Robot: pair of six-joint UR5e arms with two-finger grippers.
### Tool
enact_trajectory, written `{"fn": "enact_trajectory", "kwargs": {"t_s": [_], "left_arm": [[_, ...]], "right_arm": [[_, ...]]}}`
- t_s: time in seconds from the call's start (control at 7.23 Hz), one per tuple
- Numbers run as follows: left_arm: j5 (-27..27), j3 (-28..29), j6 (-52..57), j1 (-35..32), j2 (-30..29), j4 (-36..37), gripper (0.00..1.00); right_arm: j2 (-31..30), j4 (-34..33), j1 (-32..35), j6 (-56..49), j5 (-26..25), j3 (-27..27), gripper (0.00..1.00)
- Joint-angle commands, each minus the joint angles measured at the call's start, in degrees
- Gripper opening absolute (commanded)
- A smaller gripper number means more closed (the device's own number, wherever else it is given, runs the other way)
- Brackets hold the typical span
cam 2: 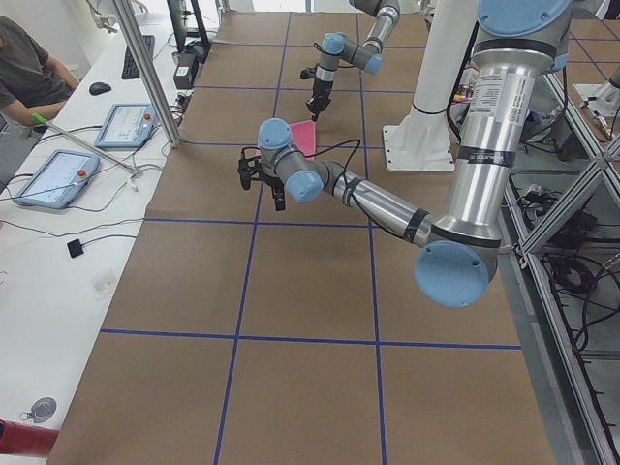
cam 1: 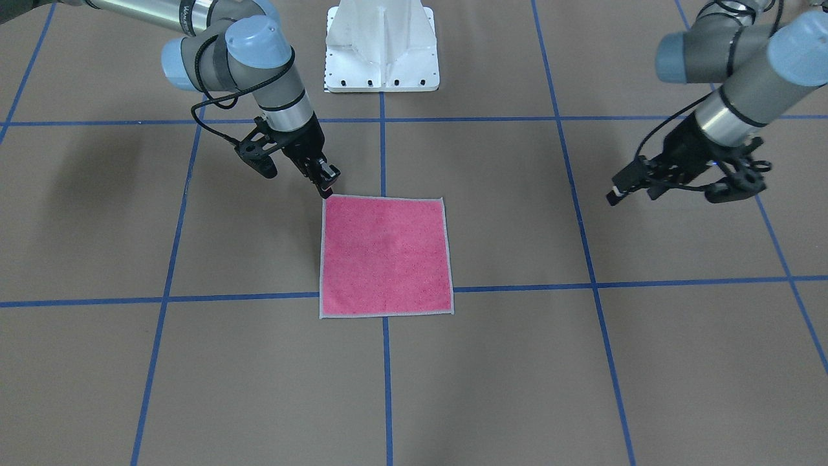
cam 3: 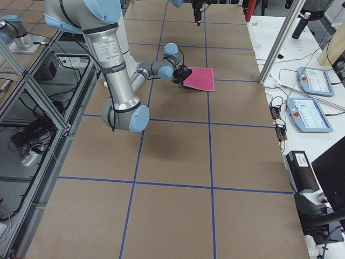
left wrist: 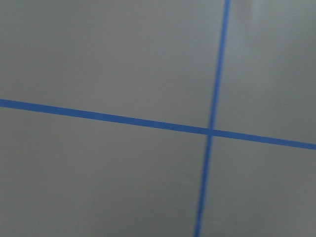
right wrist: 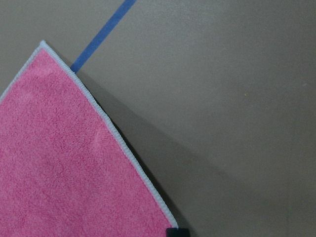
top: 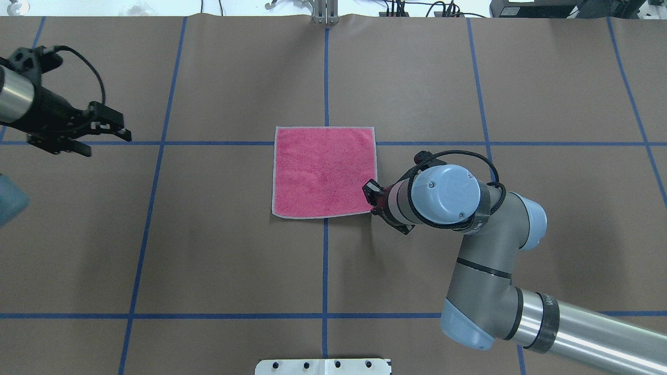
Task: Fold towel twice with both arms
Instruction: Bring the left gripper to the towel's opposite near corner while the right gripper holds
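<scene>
One near towel corner [cam 1: 326,199] is held in my closed right gripper and the other corner lies free, so my left gripper should keep going to that free corner [cam 1: 442,200] and close there.
The towel [cam 1: 386,257] lies pink face up near the table's middle, a pale grey hem all round [top: 324,172]. My right gripper [cam 1: 325,189] is down at its corner nearest the robot on the robot's right, shut on that corner. In the right wrist view the towel [right wrist: 59,163] casts a shadow along that edge, which stands slightly off the table, and one black fingertip [right wrist: 177,232] shows at the corner. My left gripper [top: 125,133] hovers open and empty, far from the towel over bare table on the robot's left [cam 1: 613,194].
The table is covered in brown paper with a blue tape grid [left wrist: 210,132]. The white pedestal base [cam 1: 381,45] stands at the robot's edge. Tablets [cam 2: 53,176] and a seated person [cam 2: 24,63] are beyond the table's far side.
</scene>
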Motion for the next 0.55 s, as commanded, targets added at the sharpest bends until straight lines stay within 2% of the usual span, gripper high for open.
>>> {"fn": "enact_trajectory", "kwargs": {"t_s": [0.0, 0.28, 0.41], "left_arm": [[11.20, 0.39, -17.57, 12.73, -6.80, 0.50, 0.99], [12.94, 1.09, -26.04, 17.68, -11.81, 3.22, 0.99], [13.12, 3.53, -28.33, 18.83, -14.97, 3.23, 0.99]], "right_arm": [[-0.13, 0.00, 0.05, -0.07, 0.67, 0.19, 0.00], [-0.57, -0.01, 0.22, -0.85, 0.76, 0.10, 0.00], [-1.53, 0.17, 0.22, -0.86, 0.76, 0.10, 0.00]]}}
